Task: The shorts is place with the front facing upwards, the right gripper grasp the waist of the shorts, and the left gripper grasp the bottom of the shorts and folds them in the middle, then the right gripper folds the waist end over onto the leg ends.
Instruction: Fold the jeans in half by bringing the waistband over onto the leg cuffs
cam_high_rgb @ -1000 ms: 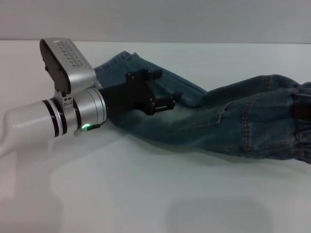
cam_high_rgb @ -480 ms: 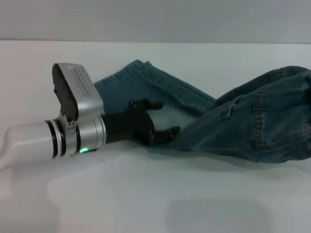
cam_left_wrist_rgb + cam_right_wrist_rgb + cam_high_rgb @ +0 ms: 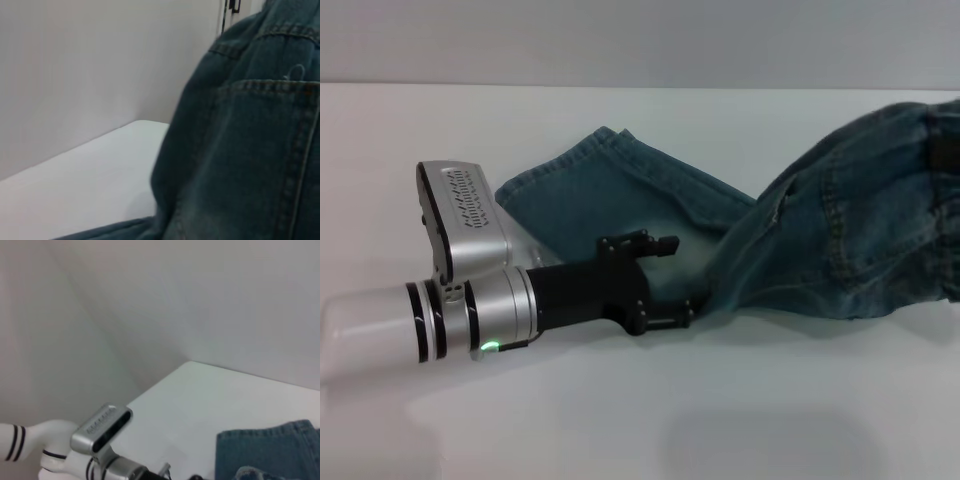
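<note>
The robot's left gripper is over the leg part (image 3: 682,262), where the waist end (image 3: 938,205) has to come down. The left gripper should move out of the way before the right gripper folds the waist end over.
The denim shorts (image 3: 790,240) lie folded lengthwise on the white table (image 3: 620,420). The leg ends (image 3: 555,165) rest flat at the centre-left. The waist end (image 3: 932,215) is lifted off the table at the right edge, partly cut off. A dark strip of my right gripper (image 3: 946,150) holds it there. My left gripper (image 3: 672,282) hovers low over the near edge of the leg part, fingers (image 3: 665,243) spread open with nothing between them. The right half of the left wrist view is filled by raised denim (image 3: 250,150) with pocket stitching. The right wrist view shows the left arm (image 3: 100,432) and a flat denim corner (image 3: 265,450).
The white table runs bare in front of the shorts and to the left. A plain pale wall (image 3: 640,40) closes the far side. Nothing else stands on the surface.
The waist end, already held up at the right, has risen higher above the table. My left gripper has dropped a little lower over the leg fabric and slid toward the table's front, still open.
</note>
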Controlling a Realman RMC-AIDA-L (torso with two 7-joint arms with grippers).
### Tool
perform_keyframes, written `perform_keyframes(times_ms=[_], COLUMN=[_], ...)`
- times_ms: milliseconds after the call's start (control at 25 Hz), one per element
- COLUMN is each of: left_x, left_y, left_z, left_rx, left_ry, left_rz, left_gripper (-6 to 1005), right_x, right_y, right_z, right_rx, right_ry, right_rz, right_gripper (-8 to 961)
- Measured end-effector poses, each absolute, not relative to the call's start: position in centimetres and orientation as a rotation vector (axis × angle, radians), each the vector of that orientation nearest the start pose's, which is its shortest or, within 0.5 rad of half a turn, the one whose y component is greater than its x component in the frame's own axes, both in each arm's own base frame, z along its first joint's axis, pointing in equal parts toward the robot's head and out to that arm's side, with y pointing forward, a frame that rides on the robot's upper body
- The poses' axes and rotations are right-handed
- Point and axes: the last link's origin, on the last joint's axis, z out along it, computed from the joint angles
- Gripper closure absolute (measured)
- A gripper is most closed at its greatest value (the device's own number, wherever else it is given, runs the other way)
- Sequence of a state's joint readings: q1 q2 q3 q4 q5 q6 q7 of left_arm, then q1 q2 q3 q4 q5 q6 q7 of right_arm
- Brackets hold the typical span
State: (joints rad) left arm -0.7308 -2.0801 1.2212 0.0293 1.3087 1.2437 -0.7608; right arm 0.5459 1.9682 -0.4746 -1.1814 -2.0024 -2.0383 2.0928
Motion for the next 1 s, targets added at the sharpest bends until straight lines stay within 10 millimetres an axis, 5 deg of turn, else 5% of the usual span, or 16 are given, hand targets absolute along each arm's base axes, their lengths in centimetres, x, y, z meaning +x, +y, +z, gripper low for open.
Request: perform_keyframes(times_ms=[640,1000], left_x=[-23.1,-23.3], left_y=[31.7,32.8], left_z=[-10.6,-9.3], left_rx=[-2.769,-2.713], left_ry=[-0.357,-0.290], left_rz=[-0.790,-0.782], left_gripper=[187,187], right_x=[18.8,20.0], right_y=[34.0,33.3], right_z=[12.8,12.6], right_rx=[-2.816,-2.804], right_ry=[0.905,0.949], right_rz=[0.863,0.848], right_gripper=[888,889])
